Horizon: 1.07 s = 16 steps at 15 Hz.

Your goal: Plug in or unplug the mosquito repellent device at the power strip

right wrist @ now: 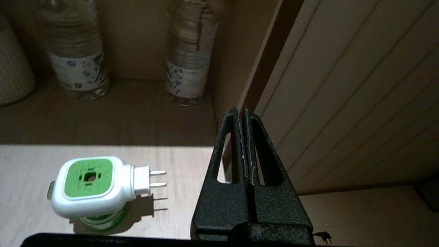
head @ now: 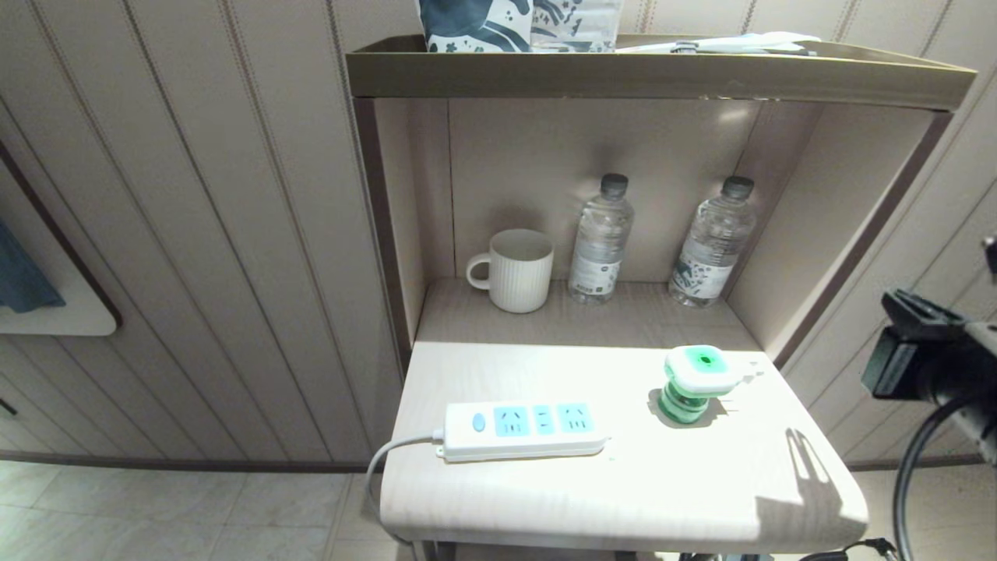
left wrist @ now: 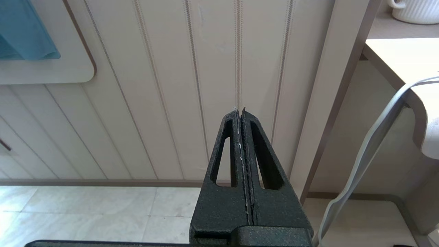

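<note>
The mosquito repellent device's prongs face away from the power strip. My right gripper should stay closed and first push the device's plug end toward the alcove.
The mosquito repellent device stands upright on its green bottle at the right of the small table, unplugged, its two prongs pointing right. The white power strip lies at the table's front left, its sockets bare, its cord hanging off the left edge. My right gripper is shut and holds nothing; it hovers off the table's right side, apart from the device. The right arm shows at the right edge of the head view. My left gripper is shut, parked low beside the table, facing the wall panelling.
At the back of the alcove stand a white ribbed mug and two clear water bottles. A shelf overhangs the alcove. Panelled walls close in on both sides; tiled floor lies below on the left.
</note>
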Motion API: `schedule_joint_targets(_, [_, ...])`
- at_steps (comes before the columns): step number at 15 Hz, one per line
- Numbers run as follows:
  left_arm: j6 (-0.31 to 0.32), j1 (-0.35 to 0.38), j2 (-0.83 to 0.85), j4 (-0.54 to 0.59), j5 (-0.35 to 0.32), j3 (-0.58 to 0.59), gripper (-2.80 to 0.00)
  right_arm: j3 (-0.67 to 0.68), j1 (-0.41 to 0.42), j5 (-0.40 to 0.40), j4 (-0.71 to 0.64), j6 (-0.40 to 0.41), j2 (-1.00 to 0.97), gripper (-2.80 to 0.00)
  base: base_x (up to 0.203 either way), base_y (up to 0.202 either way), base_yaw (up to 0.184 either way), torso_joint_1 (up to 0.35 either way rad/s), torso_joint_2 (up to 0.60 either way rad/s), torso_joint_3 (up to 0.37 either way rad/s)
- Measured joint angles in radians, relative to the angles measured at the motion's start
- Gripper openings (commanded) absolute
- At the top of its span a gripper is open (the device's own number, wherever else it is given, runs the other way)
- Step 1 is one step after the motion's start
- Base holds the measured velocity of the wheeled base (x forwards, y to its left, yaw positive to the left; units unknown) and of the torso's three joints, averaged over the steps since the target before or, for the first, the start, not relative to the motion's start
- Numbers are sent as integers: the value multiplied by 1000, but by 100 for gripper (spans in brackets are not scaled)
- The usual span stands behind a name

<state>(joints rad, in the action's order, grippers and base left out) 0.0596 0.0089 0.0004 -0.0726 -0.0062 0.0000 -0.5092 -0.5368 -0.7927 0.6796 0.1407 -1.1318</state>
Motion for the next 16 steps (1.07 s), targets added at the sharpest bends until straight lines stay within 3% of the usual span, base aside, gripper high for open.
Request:
schedule_joint_targets(3, [0,0,0,0,0,0,-280,-183,38,1,-385,-50,40,-280,0,0,0,0,0,0])
schedule_joint_targets(6, [0,0,0,0,0,0,-280,-340,47,69,-840,-155,27,-280,0,0,0,0,0,0])
schedule_joint_targets(8, [0,0,0,0,0,0,-280,-435,53,198,-1110,-238,3,-280,0,0,0,0,0,0])
schedule_joint_targets(11, [0,0,0,0,0,0,-280,-568,120,514,-1471,-286,-69,-280,0,0,0,0,0,0])
schedule_joint_targets(13, [0,0,0,0,0,0,-280,-611,153,609,-1553,-301,-148,-280,0,0,0,0,0,0])
schedule_joint_targets(16, [0,0,0,0,0,0,-280,-624,159,616,-1425,-307,-242,-280,0,0,0,0,0,0])
